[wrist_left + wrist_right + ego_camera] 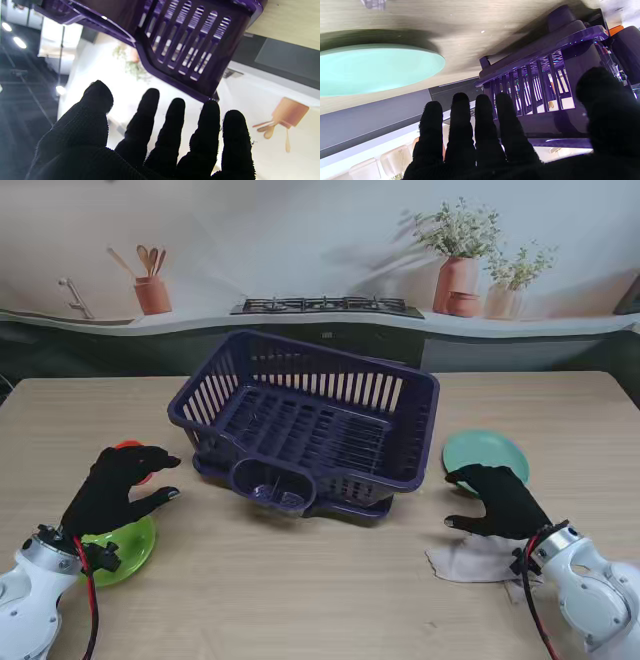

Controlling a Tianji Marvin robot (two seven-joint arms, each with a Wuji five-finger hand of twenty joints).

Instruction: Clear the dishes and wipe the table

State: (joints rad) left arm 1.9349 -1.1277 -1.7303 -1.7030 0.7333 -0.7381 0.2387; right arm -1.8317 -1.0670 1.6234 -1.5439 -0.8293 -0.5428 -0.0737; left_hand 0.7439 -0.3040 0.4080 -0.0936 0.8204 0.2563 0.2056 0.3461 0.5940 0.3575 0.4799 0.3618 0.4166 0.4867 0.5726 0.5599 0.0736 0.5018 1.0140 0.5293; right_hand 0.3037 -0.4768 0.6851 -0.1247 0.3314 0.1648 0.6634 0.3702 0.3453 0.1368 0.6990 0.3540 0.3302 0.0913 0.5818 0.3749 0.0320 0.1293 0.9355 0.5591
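Note:
The teal plate's raised rim has a dark shadow under it, so I expect the teal plate to come loose right away when I lift its edge.
A purple dish rack stands in the middle of the table, with nothing in it that I can see; it also fills part of the left wrist view and the right wrist view. My left hand hovers open over a green plate and an orange dish that it mostly hides. My right hand is open, its fingers reaching over the near edge of a teal plate. A white cloth lies under the right wrist.
The wooden table ends at a dark counter edge behind the rack. A stove, a utensil pot and potted plants are on the backdrop beyond.

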